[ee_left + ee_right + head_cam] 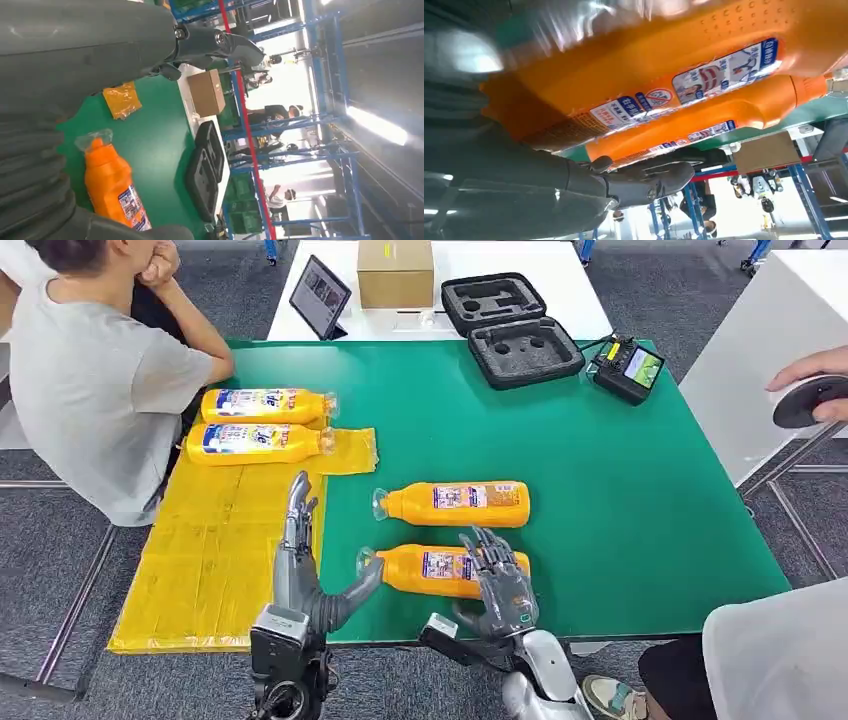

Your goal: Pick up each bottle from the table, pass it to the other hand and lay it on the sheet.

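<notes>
The near bottle [408, 568] has its small printed label [440, 565] showing on top, so I should expect a large front label hidden underneath when I flip it over.
Two orange bottles lie on the green table [640, 500], caps pointing left. My right hand [503, 585] lies over the base end of the near bottle [430, 568], fingers spread across it; the bottle still rests on the table. The right wrist view has this bottle [674, 65] against the palm, with the thumb [649, 182] held apart from it. The far bottle [455, 503] lies untouched. My left hand [300, 560] is open over the edge of the yellow sheet [215, 550], fingers straight, thumb reaching toward the near bottle's cap. Two bottles [262, 422] lie on the sheet's far end.
A person [90, 370] sits at the table's left, close to the sheet. A black foam case [510, 330], a controller [628, 368], a cardboard box [395, 272] and a tablet [320, 297] stand at the back. Another person's hand [815, 400] holds a dark disc on the right.
</notes>
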You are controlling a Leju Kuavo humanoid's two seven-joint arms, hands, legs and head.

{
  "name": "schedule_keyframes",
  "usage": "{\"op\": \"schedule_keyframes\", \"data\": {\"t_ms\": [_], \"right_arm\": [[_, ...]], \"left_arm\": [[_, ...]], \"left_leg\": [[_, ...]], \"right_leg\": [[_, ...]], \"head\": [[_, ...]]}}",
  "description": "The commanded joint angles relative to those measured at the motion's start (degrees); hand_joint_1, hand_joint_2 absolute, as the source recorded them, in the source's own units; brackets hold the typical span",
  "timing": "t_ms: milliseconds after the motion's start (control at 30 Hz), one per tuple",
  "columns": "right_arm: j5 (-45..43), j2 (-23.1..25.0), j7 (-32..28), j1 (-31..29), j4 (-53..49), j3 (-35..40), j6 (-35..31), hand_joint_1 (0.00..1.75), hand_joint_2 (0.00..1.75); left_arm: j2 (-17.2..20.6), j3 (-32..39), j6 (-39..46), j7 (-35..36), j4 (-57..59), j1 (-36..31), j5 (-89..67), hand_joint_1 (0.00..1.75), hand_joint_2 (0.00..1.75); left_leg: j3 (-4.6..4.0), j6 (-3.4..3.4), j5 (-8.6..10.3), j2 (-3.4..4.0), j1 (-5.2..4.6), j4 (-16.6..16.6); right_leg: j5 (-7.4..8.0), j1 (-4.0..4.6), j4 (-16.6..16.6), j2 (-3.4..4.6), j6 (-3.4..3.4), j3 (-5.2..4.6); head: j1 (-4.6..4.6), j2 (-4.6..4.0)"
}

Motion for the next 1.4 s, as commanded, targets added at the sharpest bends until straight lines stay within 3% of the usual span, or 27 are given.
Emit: {"op": "schedule_keyframes", "data": {"t_ms": [33, 467, 633, 667, 700, 1067, 1300, 1400], "right_arm": [[0.5, -1.7, 1.2, -3.4, 6.1, 2.7, -0.1, 0.0, 1.75], [3.5, -3.9, 12.7, -8.5, 12.6, 8.1, 6.2, 0.0, 1.75], [3.7, -4.0, 16.5, -10.8, 16.5, 9.4, 14.1, 0.0, 1.75], [3.5, -4.1, 17.0, -11.4, 17.4, 9.7, 16.1, 1.45, 1.75], [3.3, -4.1, 17.2, -11.7, 17.9, 9.7, 17.0, 1.73, 1.75], [2.3, -4.8, 16.5, -12.2, 21.5, 11.7, 22.9, 1.75, 1.75], [0.3, -4.6, 14.9, -12.3, 22.0, 11.7, 23.6, 1.75, 1.75], [-5.7, -3.6, 9.4, -11.7, 20.8, 9.8, 25.5, 1.75, 1.75]], "left_arm": [[0.3, -0.7, -0.1, 0.2, 3.9, -2.3, 0.2, 0.0, 1.75], [-1.0, 1.2, -3.1, 0.2, 8.1, -4.2, 1.3, 0.0, 1.75], [-2.0, 2.2, -3.9, 0.2, 10.6, -5.7, 1.5, 0.0, 1.75], [-2.4, 2.4, -4.0, 0.2, 11.4, -6.3, 1.3, 0.0, 1.75], [-2.5, 2.4, -3.9, 0.2, 11.7, -6.5, 1.2, 0.0, 1.75], [-2.3, 2.1, -4.5, 0.2, 13.5, -6.8, 1.1, 0.0, 1.75], [-2.4, 1.8, -4.4, 0.2, 14.3, -7.7, 1.2, 0.0, 1.75], [-2.4, 1.7, -4.2, 0.2, 14.2, -7.8, 1.4, 0.0, 1.75]], "left_leg": [[0.18, -0.06, -0.05, -0.03, 0.02, -0.1], [0.25, -0.04, -0.01, -0.02, 0.02, -0.1], [0.39, -0.06, -0.01, -0.09, 0.03, -0.1], [0.41, -0.04, 0.01, -0.08, 0.03, -0.1], [0.48, -0.06, 0.0, -0.11, 0.04, -0.1], [1.2, 0.04, -0.34, -0.07, 0.05, -0.1], [1.66, -0.02, -0.24, 0.02, 0.07, -0.2], [1.82, -0.02, -0.36, 0.11, 0.06, -0.1]], "right_leg": [[-0.04, 0.01, -0.1, 0.03, -0.04, 0.18], [-0.01, 0.01, -0.1, 0.05, -0.03, 0.23], [-0.02, 0.02, -0.1, -0.01, -0.04, 0.38], [-0.01, 0.02, -0.1, -0.02, -0.03, 0.4], [-0.02, 0.03, -0.1, -0.02, -0.05, 0.46], [-0.23, 0.03, -0.2, 0.05, 0.03, 0.49], [-0.08, 0.07, -0.3, 0.13, -0.04, 1.19], [-0.19, 0.05, -0.2, 0.21, -0.08, 1.11]], "head": [[0.0, 0.0], [-0.02, 0.0], [0.0, 0.0], [0.0, 0.0], [0.0, 0.0], [0.0, 0.0], [-0.02, 0.0], [0.02, 0.0]]}}
